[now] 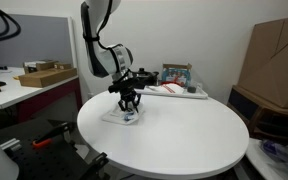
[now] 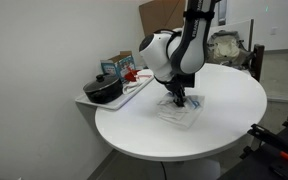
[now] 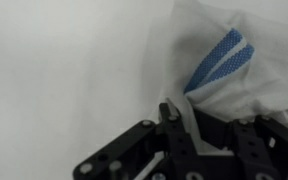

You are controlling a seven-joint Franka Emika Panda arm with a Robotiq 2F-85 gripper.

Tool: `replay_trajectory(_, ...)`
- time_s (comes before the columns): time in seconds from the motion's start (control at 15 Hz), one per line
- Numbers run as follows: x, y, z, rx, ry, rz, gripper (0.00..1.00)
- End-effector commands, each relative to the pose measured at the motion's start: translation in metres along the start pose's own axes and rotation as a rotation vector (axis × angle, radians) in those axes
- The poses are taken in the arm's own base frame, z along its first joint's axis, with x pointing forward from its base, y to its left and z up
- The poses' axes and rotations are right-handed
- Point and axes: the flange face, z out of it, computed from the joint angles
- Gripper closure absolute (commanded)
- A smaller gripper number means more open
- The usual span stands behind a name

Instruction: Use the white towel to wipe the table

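Note:
I should turn my gripper back and wipe the white towel point(image 1: 118, 116) across the table's wide open part point(image 1: 198, 128) toward the table's other end, because the towel is close to one end of the table.
A white towel with blue stripes point(image 1: 124, 117) lies on the round white table point(image 1: 184, 140), also visible in an exterior view point(image 2: 179, 113). My gripper point(image 1: 130, 104) is down on the towel, its fingers closed on the cloth point(image 2: 180, 100). In the wrist view the towel point(image 3: 239, 60) fills the upper right, with a blue stripe showing. The gripper point(image 3: 179, 120) has its fingers together with towel fabric pinched between them. The bare table point(image 3: 64, 70) fills the left.
A side shelf behind the table holds a tray with a box and red item point(image 1: 176, 82), and a black pot point(image 2: 104, 90) with a box beside it. Cardboard boxes point(image 1: 274, 60) stand behind. A desk point(image 1: 24, 85) is nearby.

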Motion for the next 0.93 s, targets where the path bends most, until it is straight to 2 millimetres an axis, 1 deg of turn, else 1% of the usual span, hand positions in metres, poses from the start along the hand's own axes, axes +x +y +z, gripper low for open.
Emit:
replay_trajectory(0.0, 0.004, -0.039, -0.016, -0.011, 0.04, -0.106, 0.95)
replay_trajectory(0.2, 0.011, -0.07, -0.025, -0.016, 0.061, -0.173, 0.95)
replay_trajectory(0.27, 0.013, -0.077, -0.027, -0.018, 0.066, -0.189, 0.95)
replay_trajectory(0.47, 0.018, -0.089, -0.032, -0.02, 0.075, -0.212, 0.95)
replay_trajectory(0.53, 0.02, -0.087, -0.032, -0.026, 0.079, -0.206, 0.95)
replay_trajectory(0.67, 0.024, -0.076, -0.029, -0.025, 0.071, -0.178, 0.95)
replay_trajectory(0.73, 0.024, -0.069, -0.027, -0.03, 0.071, -0.157, 0.95)
replay_trajectory(0.87, 0.025, -0.043, -0.019, -0.048, 0.067, -0.077, 0.95)
